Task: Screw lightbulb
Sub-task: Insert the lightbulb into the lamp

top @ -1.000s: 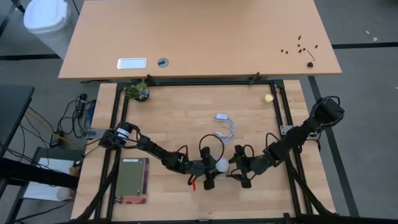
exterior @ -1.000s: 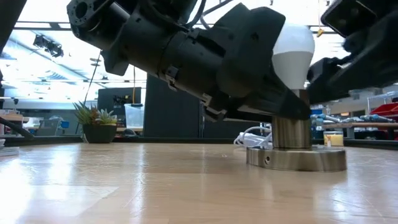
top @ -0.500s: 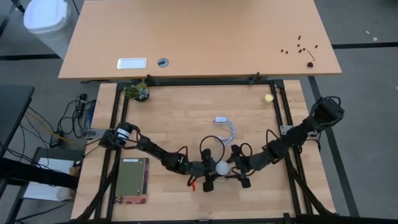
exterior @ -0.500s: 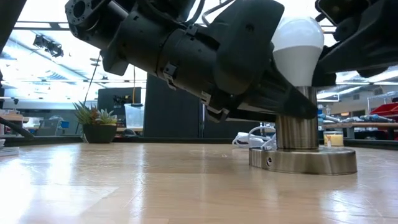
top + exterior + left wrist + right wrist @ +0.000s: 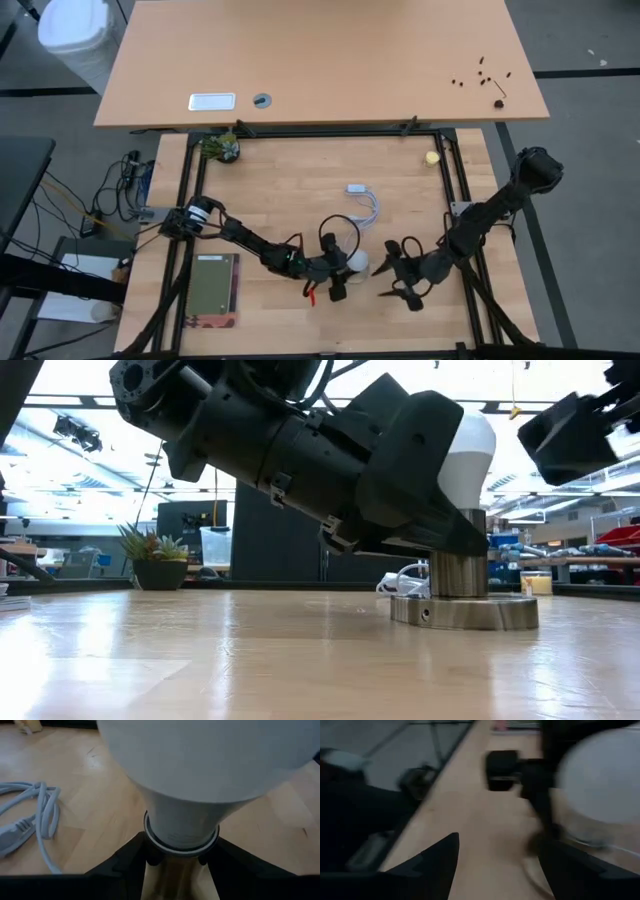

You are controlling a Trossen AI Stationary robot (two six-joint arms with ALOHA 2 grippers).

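Observation:
The bulb (image 5: pixel 601 776) stands beside my right gripper's open fingers, so my right gripper should come down over its top (image 5: pixel 358 260) while my left gripper steadies the socket.
The white lightbulb (image 5: pixel 468 445) stands upright in a brushed-metal socket (image 5: pixel 458 572) on a round disc base (image 5: pixel 465 610), which lies flat on the wooden table, near its middle front (image 5: pixel 357 262). My left gripper (image 5: pixel 182 865) reaches in from the table's left and is shut on the socket just under the bulb. My right gripper (image 5: pixel 392 282) hangs open to the right of the bulb, clear of it; in the right wrist view (image 5: pixel 500 845) nothing lies between its fingers, and the bulb (image 5: pixel 600 780) shows off to one side. My left gripper pinches the socket's metal post (image 5: pixel 172 870) between its two fingers (image 5: pixel 127 867), right below the bulb's neck (image 5: pixel 182 827). The fingers come slanting down from the table's left. Socket and bulb stand upright, the disc base on the table.
The socket's white cord with its switch (image 5: pixel 360 200) lies in loops just beyond the bulb. A small potted plant (image 5: pixel 220 148) stands at the far left, a yellowish jar (image 5: pixel 432 157) at the far right, and a green pad (image 5: pixel 213 290) at the near left. Black frame rails edge the table.
My right gripper, which was right at the bulb half a second ago, has drawn back toward the table's right and near edges and risen, now clear of the bulb. My left gripper has kept its hold on the socket.

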